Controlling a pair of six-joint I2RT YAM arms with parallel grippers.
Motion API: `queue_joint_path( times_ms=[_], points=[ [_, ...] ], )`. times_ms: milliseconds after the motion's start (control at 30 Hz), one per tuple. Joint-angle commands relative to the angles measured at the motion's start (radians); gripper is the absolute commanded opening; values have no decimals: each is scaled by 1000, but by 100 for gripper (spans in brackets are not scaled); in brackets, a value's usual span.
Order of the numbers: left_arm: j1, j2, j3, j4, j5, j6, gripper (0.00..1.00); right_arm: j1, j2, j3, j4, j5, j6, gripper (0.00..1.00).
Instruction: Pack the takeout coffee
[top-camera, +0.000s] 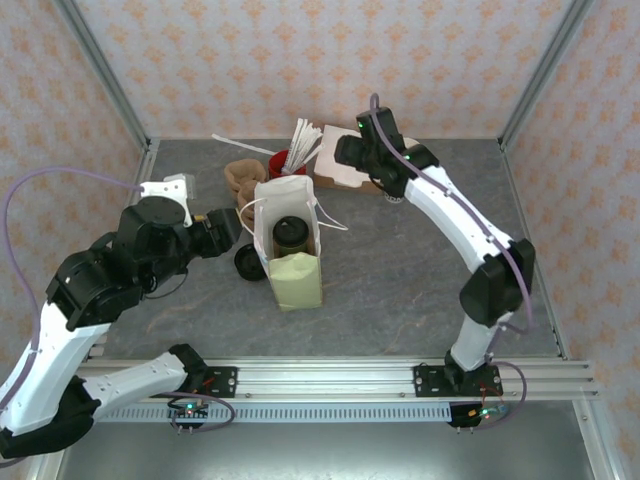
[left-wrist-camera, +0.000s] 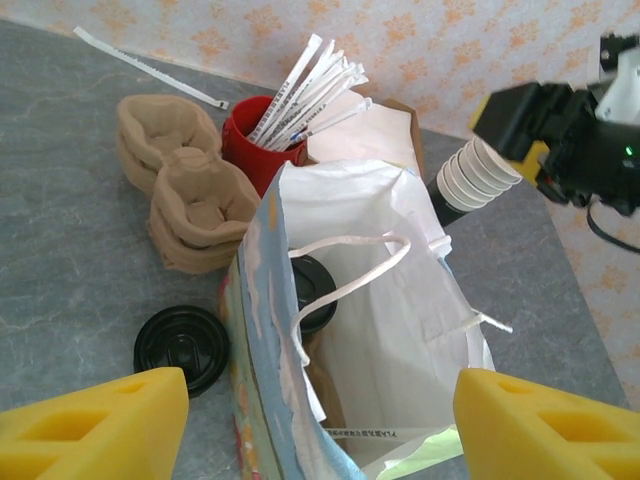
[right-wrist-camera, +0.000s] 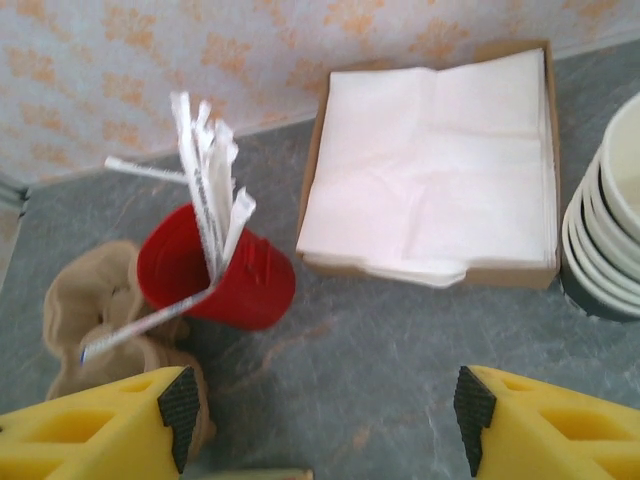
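I should keep lowering my right gripper toward the top napkin's middle (right-wrist-camera: 430, 165) until its open fingers pinch it, as the napkin box (right-wrist-camera: 515, 276) lies uncovered and clear ahead of them.
The takeout coffee (top-camera: 290, 233) stands inside the upright white paper bag (top-camera: 291, 262) in the middle of the table. Its round black lid (left-wrist-camera: 315, 290) shows through the bag's open mouth (left-wrist-camera: 400, 300). My left gripper (top-camera: 225, 235) is at the bag's left side and is open. In the left wrist view its yellow fingers (left-wrist-camera: 95, 425) stand wide apart on either side of the bag's near edge, holding nothing. My right gripper (top-camera: 350, 150) hangs open over the back of the table. Bare table lies between its fingers (right-wrist-camera: 90, 430), in front of the napkin box.
A loose black lid (left-wrist-camera: 182, 345) lies left of the bag. Behind the bag are brown pulp carriers (left-wrist-camera: 185, 190), a red cup of wrapped straws (right-wrist-camera: 220, 270), a box of white napkins (right-wrist-camera: 435, 170) and a stack of lidless cups (left-wrist-camera: 475, 180).
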Motion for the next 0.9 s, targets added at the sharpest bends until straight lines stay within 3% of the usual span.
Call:
queue_joint_path(
  times_ms=[0, 200, 533, 867],
  points=[
    [8, -37, -29, -34, -31, -29, 71, 5, 104, 104, -104, 122, 28, 70],
    [8, -55, -64, -26, -158, 37, 77, 5, 313, 282, -143, 222, -7, 70],
    [8, -48, -84, 24, -117, 76, 77, 6, 627, 598, -190, 255, -59, 69],
    [9, -44, -96, 41, -115, 75, 77, -19, 759, 681, -123, 233, -79, 69]
  ],
)
